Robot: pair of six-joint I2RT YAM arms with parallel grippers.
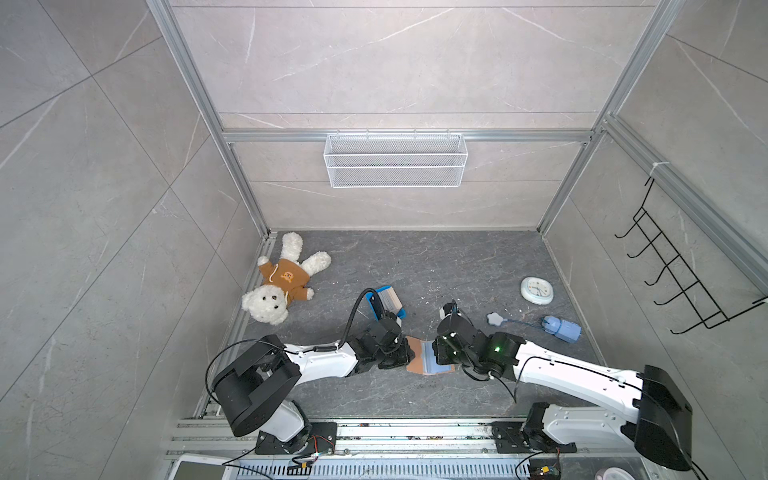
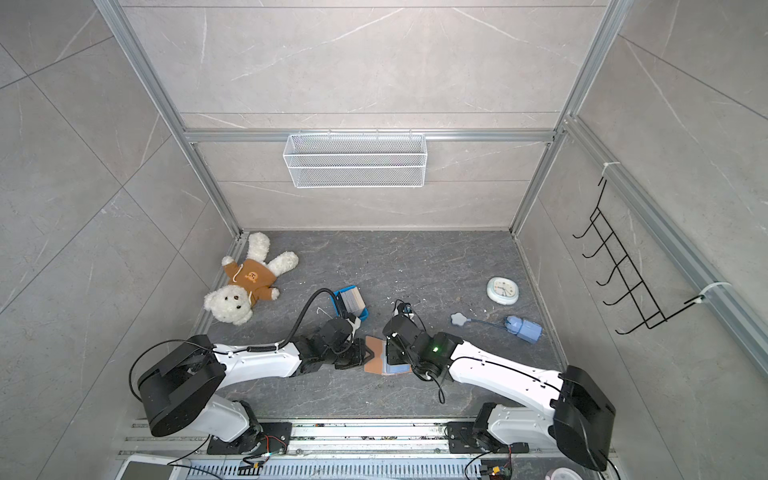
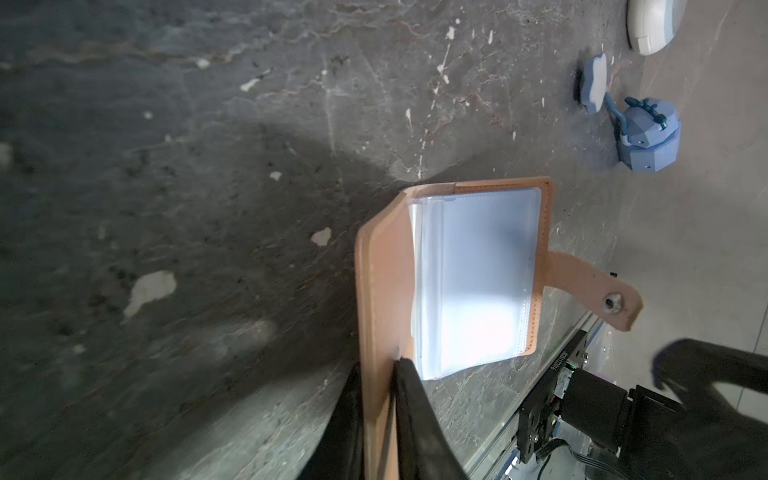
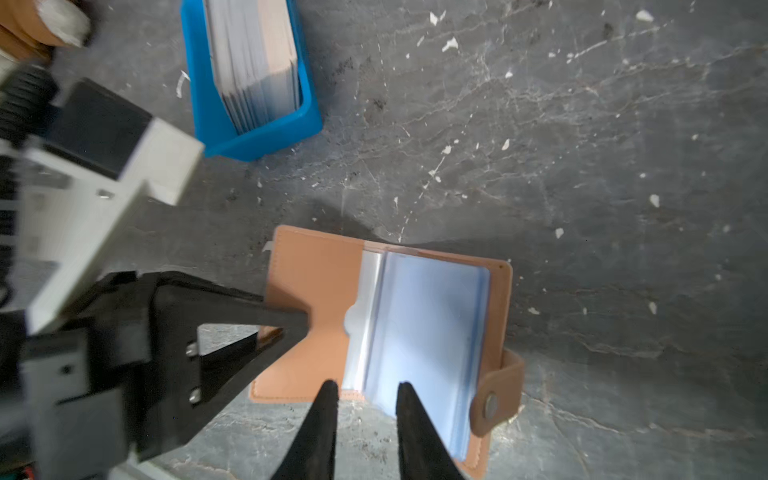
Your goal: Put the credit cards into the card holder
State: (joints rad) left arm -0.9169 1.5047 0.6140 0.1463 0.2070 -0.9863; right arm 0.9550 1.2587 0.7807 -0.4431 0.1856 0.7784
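Observation:
The card holder's cover [image 3: 389, 276] slants up steeply, so next my right gripper presses the clear sleeves [image 3: 483, 276] down while my left gripper opens and takes the cover flatter.
The tan card holder [image 1: 415, 353] [image 2: 375, 356] lies open on the dark table between my two arms, its clear bluish sleeves [image 4: 428, 324] showing. My left gripper [image 3: 376, 365] is shut on the edge of its left cover [image 3: 386, 270], and this grip also shows in the right wrist view [image 4: 291, 328]. My right gripper [image 4: 368, 386] is open, its tips just at the holder's near edge by the sleeves, with nothing held. The credit cards [image 4: 253, 62] [image 1: 390, 299] stand as a stack in a blue tray [image 4: 257, 141] behind the left gripper.
A teddy bear [image 1: 282, 286] lies at the back left. A round pale clock [image 1: 537, 290] and a blue gadget with a cable [image 1: 561, 327] sit to the right. A wire basket [image 1: 395, 160] hangs on the back wall, a black hook rack [image 1: 673, 270] on the right wall.

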